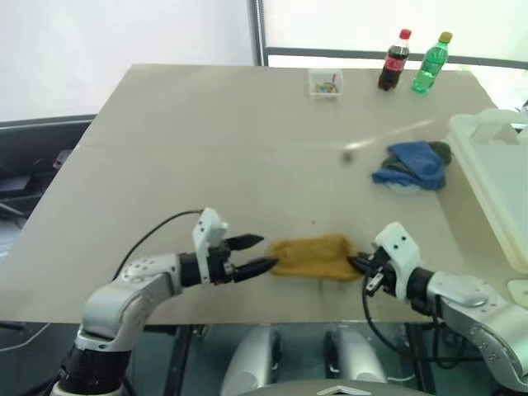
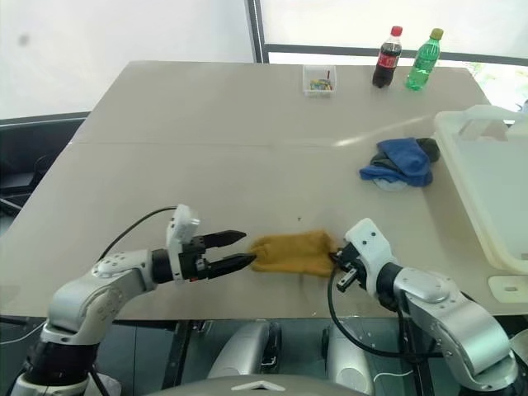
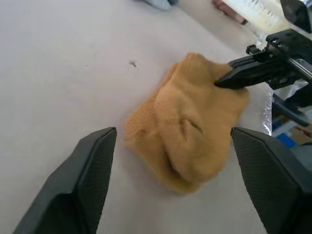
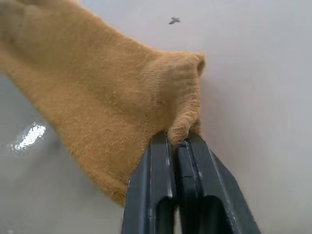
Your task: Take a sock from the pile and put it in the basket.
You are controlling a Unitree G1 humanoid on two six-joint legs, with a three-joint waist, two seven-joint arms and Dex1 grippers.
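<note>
The sock's edge [image 4: 186, 109] is pinched into a fold by my right gripper. Next, my right gripper opens and holds the sock's body [image 1: 332, 256] down flat before my left gripper folds it over.
A mustard-yellow sock [image 1: 313, 257] lies bunched on the table near its front edge, between my two grippers. My left gripper [image 1: 266, 252] is open at the sock's left end, with its fingers [image 3: 92, 165] spread on either side of the sock. My right gripper [image 1: 356, 264] is shut on the sock's right edge, and a fold of the sock [image 4: 97, 83] is pinched at its tips. The pile [image 1: 412, 165], blue socks with some dark grey and white, sits further back on the right. The white basket [image 1: 493, 124] stands just to the right of the pile, at the table's right edge.
At the back of the table stand a small clear box [image 1: 325, 84] of coloured bits, a cola bottle [image 1: 394, 62] and a green bottle [image 1: 431, 64]. The table's front edge runs just below both grippers.
</note>
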